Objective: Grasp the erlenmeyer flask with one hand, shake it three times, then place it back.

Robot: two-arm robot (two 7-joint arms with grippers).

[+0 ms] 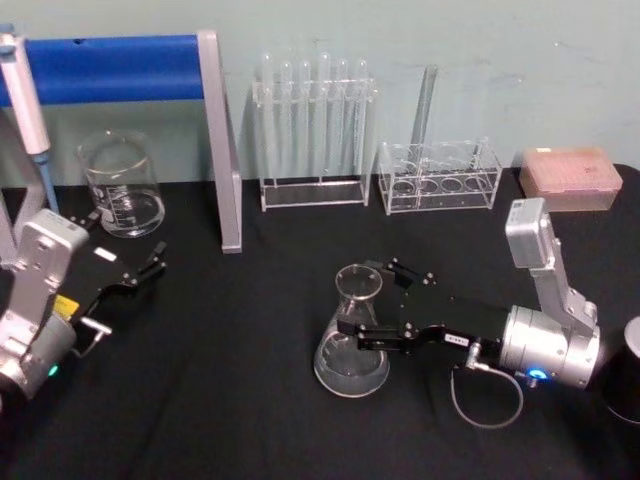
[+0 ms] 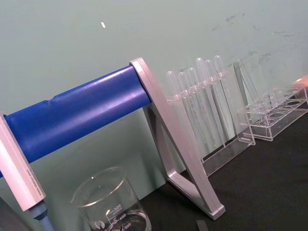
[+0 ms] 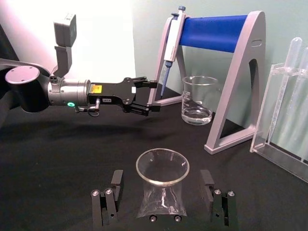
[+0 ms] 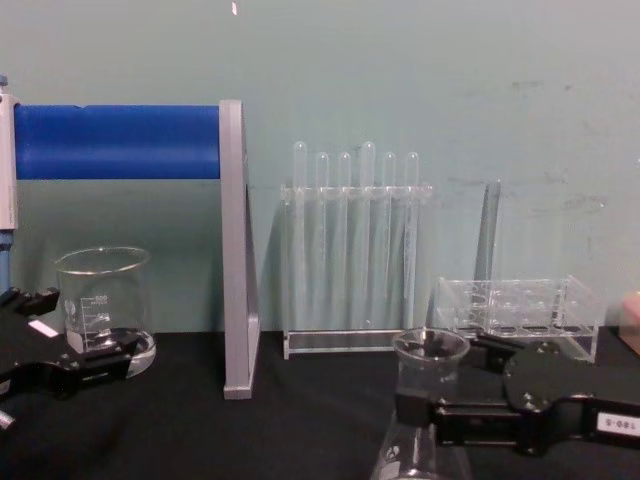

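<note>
I can see a pale curved line (image 4: 418, 475) low in the erlenmeyer flask (image 4: 425, 425), so I expect clear liquid to stay below its neck when I shake it.
The erlenmeyer flask (image 1: 352, 340) stands upright on the black table, right of centre, clear glass with a flared rim. My right gripper (image 1: 358, 300) reaches in from the right and is open, one finger on each side of the flask's neck. The right wrist view shows the flask (image 3: 162, 190) between the two black fingers (image 3: 108, 197) with a gap on each side. From the chest, the flask (image 4: 430, 395) rises in front of the right gripper (image 4: 450, 380). My left gripper (image 1: 155, 262) hovers open at the left near the beaker, holding nothing, and also appears across the table as the left gripper (image 3: 153, 96).
A glass beaker (image 1: 122, 185) stands at the back left under a blue-barred pipette stand (image 1: 215, 140) holding a pipette (image 1: 25, 100). A test tube rack (image 1: 315, 130), a second clear rack (image 1: 440, 178) and a pink box (image 1: 570, 178) line the back wall.
</note>
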